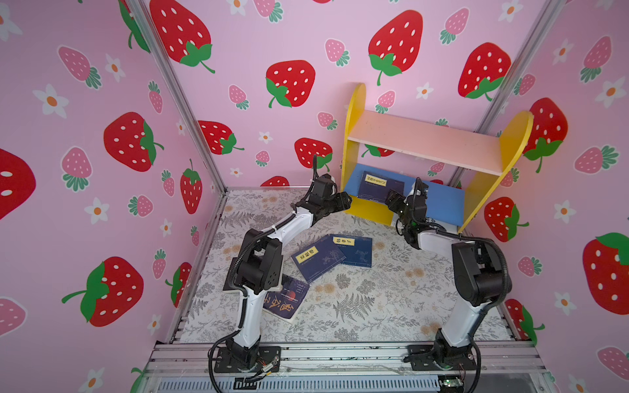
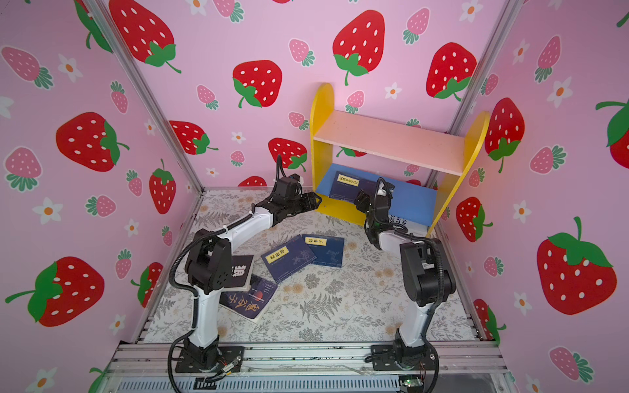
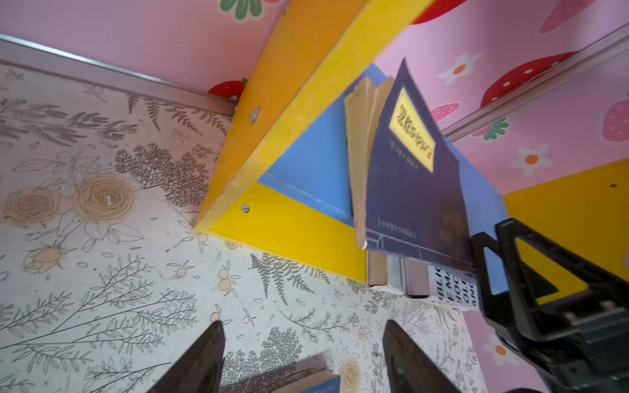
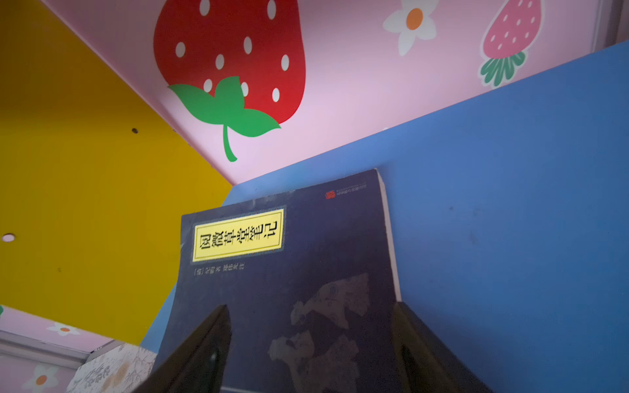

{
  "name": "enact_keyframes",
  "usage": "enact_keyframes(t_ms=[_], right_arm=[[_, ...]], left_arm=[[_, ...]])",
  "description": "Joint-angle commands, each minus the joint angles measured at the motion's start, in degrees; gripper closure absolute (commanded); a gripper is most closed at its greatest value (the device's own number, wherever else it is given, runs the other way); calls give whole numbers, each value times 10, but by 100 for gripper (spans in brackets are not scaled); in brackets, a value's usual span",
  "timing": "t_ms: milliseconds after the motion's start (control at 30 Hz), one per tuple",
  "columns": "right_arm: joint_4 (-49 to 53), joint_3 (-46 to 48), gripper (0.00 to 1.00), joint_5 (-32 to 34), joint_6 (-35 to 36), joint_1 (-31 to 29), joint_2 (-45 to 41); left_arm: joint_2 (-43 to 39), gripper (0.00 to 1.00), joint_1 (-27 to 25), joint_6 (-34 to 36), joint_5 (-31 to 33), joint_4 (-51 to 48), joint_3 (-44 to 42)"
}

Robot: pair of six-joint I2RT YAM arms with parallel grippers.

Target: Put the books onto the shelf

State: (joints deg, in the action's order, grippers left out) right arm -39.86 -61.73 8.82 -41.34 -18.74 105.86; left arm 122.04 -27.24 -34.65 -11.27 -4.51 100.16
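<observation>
My right gripper should slide the navy book over against the shelf's yellow panel [image 1: 351, 162], because a gap of blue board [image 1: 354, 183] lies between them.
The shelf [image 1: 425, 139] stands at the back right, with a blue lower board [image 4: 510, 170]. One navy book [image 1: 379, 185] [image 4: 306, 255] with a yellow label lies on that board, overhanging its front edge. My right gripper [image 1: 389, 199] [image 4: 309, 306] is open just over its cover. My left gripper [image 1: 349, 200] [image 3: 303, 326] hangs open and empty beside the shelf's left yellow panel. Two navy books [image 1: 315, 260] [image 1: 354, 250] lie mid-floor. A dark book [image 1: 286, 301] with big characters lies near the left arm, another [image 2: 241, 270] partly under it. A white book [image 2: 400, 221] shows behind the right arm.
Pink strawberry walls close in the floral-patterned floor [image 1: 357, 306] on three sides. The shelf's pink upper board [image 2: 391, 139] is bare. The two arm bases sit on the metal rail [image 1: 340, 354] at the front edge.
</observation>
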Motion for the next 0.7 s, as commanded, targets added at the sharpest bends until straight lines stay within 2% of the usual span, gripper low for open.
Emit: enact_keyframes(t_ms=[0,200,433,567,667], right_arm=[[9,-37,24,3,-3,-16,41],[15,-50,19,51,31,-16,47],[26,-75,18,89,42,-15,61],[29,-70,13,135,50,-7,48],[31,-81,8,116,45,6,55]], left_arm=[[9,26,17,7,30,13,26],[-1,26,31,26,30,33,24],[3,25,37,33,18,50,29],[8,25,38,37,6,53,36],[12,25,39,35,3,60,37]])
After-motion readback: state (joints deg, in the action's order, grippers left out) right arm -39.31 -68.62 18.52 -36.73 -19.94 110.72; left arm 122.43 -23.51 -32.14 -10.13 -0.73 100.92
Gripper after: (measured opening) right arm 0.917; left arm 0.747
